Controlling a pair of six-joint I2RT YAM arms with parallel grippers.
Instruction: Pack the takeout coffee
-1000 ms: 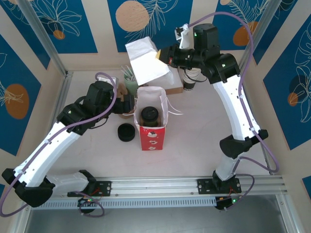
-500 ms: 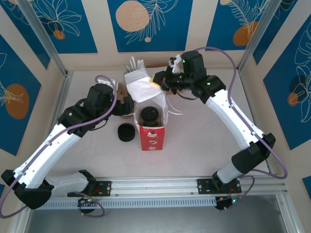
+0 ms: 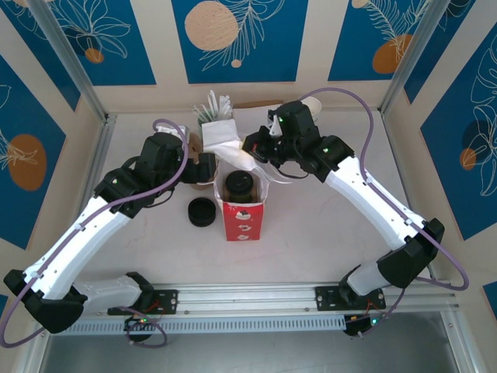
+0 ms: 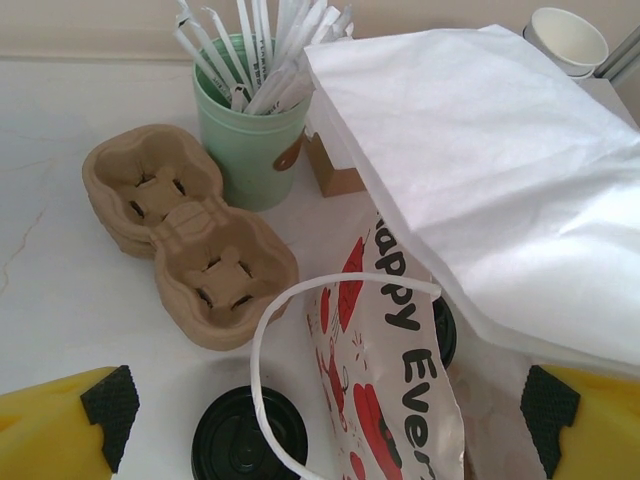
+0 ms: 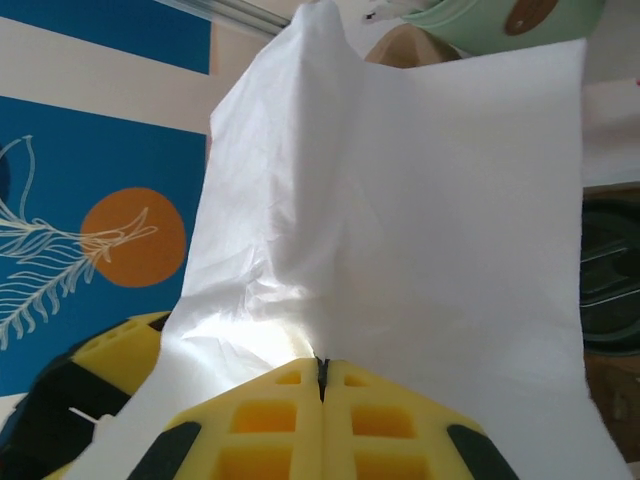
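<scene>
The bag's opening (image 3: pixel 242 200) is clear next to the hanging napkin, so my right gripper keeps bringing the napkin in until it lies over the coffee's black lid (image 3: pixel 239 183).
The takeout coffee (image 3: pixel 238 185) stands upright inside the red-and-white paper bag (image 3: pixel 242 211), its black lid showing from above; in the left wrist view an edge of that lid (image 4: pixel 445 330) peeks past the bag wall (image 4: pixel 400 380). My right gripper (image 3: pixel 252 148) hangs over the bag's back rim, shut (image 5: pixel 321 368) on a white paper napkin (image 5: pixel 400 200) that droops toward the bag mouth (image 3: pixel 225 141). My left gripper (image 3: pixel 203 168) is open at the bag's left side (image 4: pixel 325 440), the bag's white handle (image 4: pixel 262 360) lying loose between its fingers.
A short black stack of lids (image 3: pixel 201 211) sits on the table left of the bag. Behind it are brown pulp cup carriers (image 4: pixel 185 235), a green cup of wrapped straws (image 4: pixel 250 130), a small brown box (image 4: pixel 335 172) and white lidless cups (image 4: pixel 568 40).
My right arm has swung from the back of the table forward and left, bringing the white napkin down over the bag's back rim. The left gripper has opened slightly wider.
</scene>
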